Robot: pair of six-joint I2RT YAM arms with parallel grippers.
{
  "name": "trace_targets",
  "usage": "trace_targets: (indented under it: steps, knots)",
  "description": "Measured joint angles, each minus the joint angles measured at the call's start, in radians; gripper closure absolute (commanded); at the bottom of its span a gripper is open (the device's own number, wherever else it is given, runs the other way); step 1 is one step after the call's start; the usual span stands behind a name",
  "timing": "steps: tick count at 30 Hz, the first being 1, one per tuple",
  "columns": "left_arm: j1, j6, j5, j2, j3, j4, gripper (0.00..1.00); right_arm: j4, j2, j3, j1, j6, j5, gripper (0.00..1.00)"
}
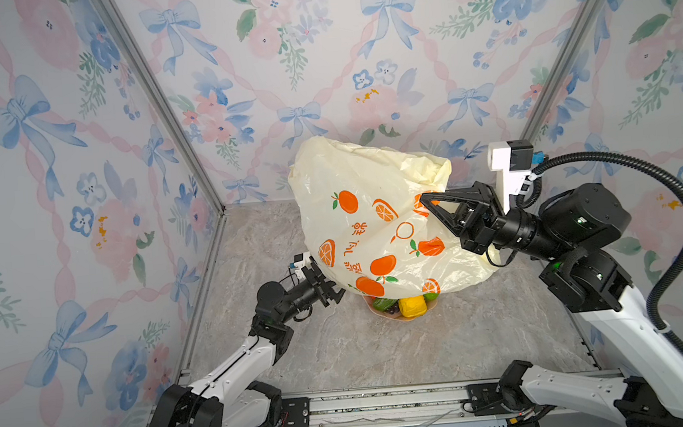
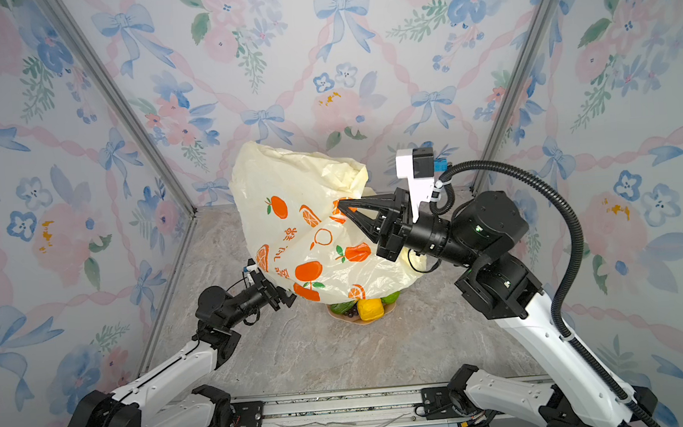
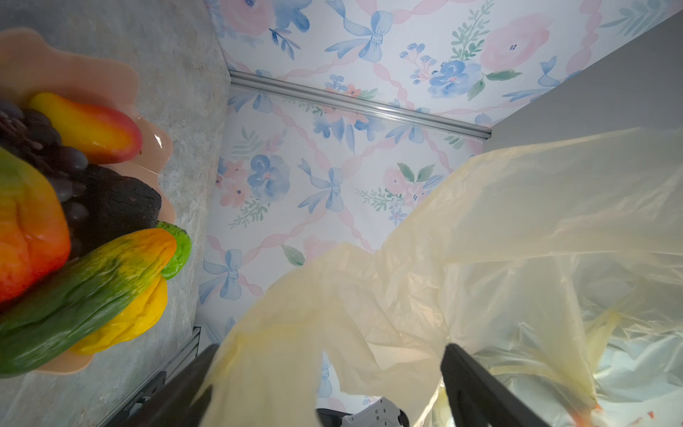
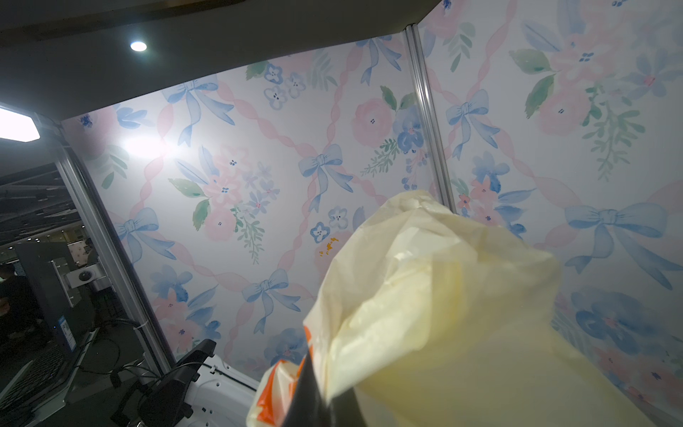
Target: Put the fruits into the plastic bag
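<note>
Next, I take the bag's loose flap (image 3: 284,341) with my left gripper and pull the bag clear before opening it, because it hangs from my right gripper over the fruits.
The plastic bag (image 1: 364,204) (image 2: 287,177) hangs in the air, pale yellow with printed oranges. My right gripper (image 1: 424,199) (image 2: 341,206) is shut on its upper right edge; in the right wrist view the film (image 4: 443,314) bunches over the closed jaws (image 4: 321,403). My left gripper (image 1: 333,294) (image 3: 325,373) stands open at the bag's lower left edge, with a loose flap (image 3: 281,332) draped between its fingers. Below the bag lie the fruits: a yellow bell pepper (image 1: 412,307) (image 3: 129,321), lime (image 1: 432,297), grapes (image 3: 44,148), a mango (image 3: 92,125), a green-orange piece (image 3: 92,288).
The fruits rest on a wavy-edged pink dish (image 1: 406,320) (image 3: 55,66) on the grey marbled floor (image 1: 342,356). Floral walls with metal posts (image 1: 156,100) close in the left, back and right. A rail (image 1: 379,403) runs along the front edge.
</note>
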Motion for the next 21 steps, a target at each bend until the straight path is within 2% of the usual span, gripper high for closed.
trace_targets:
  steps: [2,4,7,10,13,14,18,19,21]
  knots:
    - [-0.003,-0.008,-0.004,0.009,0.000,0.020,0.42,0.000,-0.005,-0.006,0.000,0.000,0.000,1.00]
    - [-0.004,-0.023,-0.014,0.015,-0.004,0.043,0.70,0.000,-0.013,-0.014,-0.001,0.000,0.003,1.00]
    - [-0.003,-0.036,-0.034,0.015,-0.021,0.078,1.00,0.003,-0.033,-0.039,-0.008,0.000,0.007,1.00]
    - [0.014,-0.045,-0.041,0.013,-0.032,0.092,1.00,0.005,-0.056,-0.074,-0.021,0.000,0.011,1.00]
    - [0.083,-0.044,-0.038,-0.005,-0.032,0.089,1.00,0.004,-0.076,-0.116,-0.035,0.000,0.011,0.99]
    - [0.114,-0.037,-0.029,-0.016,-0.029,0.080,1.00,0.003,-0.080,-0.128,-0.037,0.000,0.011,0.93]
    - [0.290,0.092,0.028,-0.087,0.083,-0.123,1.00,-0.005,-0.098,-0.190,-0.065,-0.009,0.019,0.35]
    - [0.330,0.149,0.039,-0.101,0.140,-0.195,1.00,-0.008,-0.101,-0.204,-0.073,-0.012,0.024,0.25]
    - [0.414,0.298,0.055,-0.119,0.291,-0.378,1.00,-0.027,-0.103,-0.230,-0.089,-0.023,0.034,0.14]
